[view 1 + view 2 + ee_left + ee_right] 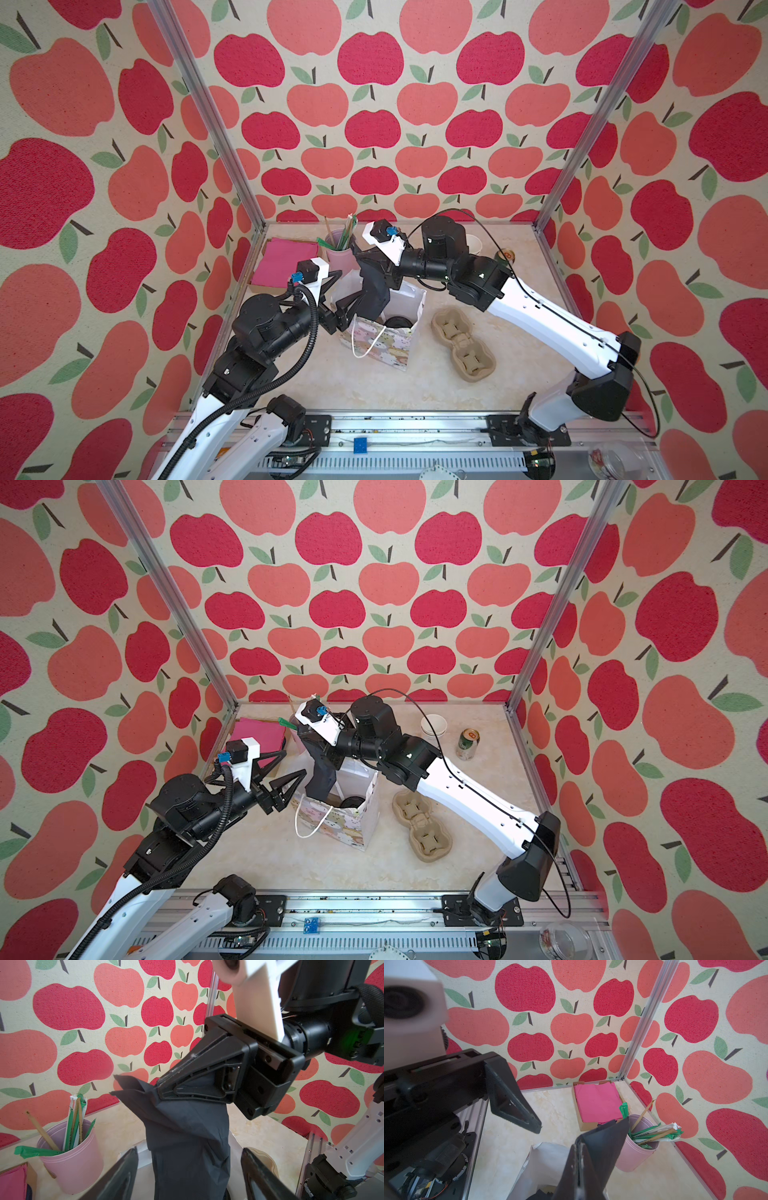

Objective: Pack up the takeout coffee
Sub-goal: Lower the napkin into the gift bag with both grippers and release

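Next, my right gripper lowers the dark grey napkin's top (pixel 372 280) inside the gift bag (pixel 400 307) before opening, because the napkin rises high above the gift bag's rim.
The takeout coffee shows only as a black lid (pixel 397 323) (pixel 352 803) down inside the open cartoon-print gift bag (pixel 386 349) (pixel 345 827); the bag hides its white side. My right gripper (pixel 360 261) (pixel 579 1145) is shut on the top of a dark grey napkin (pixel 372 299) (pixel 187 1136), which hangs down into the bag's mouth. To the left of the napkin my left gripper (pixel 351 284) (pixel 190 1169) stands open, one finger on each side of the napkin and neither touching it.
A pink cup of wrapped straws and stirrers (pixel 340 253) and a box of pink napkins (pixel 286 259) stand at the back left. At the back right are a stack of white cups (pixel 433 727) and a green can (pixel 468 744). A pulp cup carrier (pixel 463 347) lies right of the bag.
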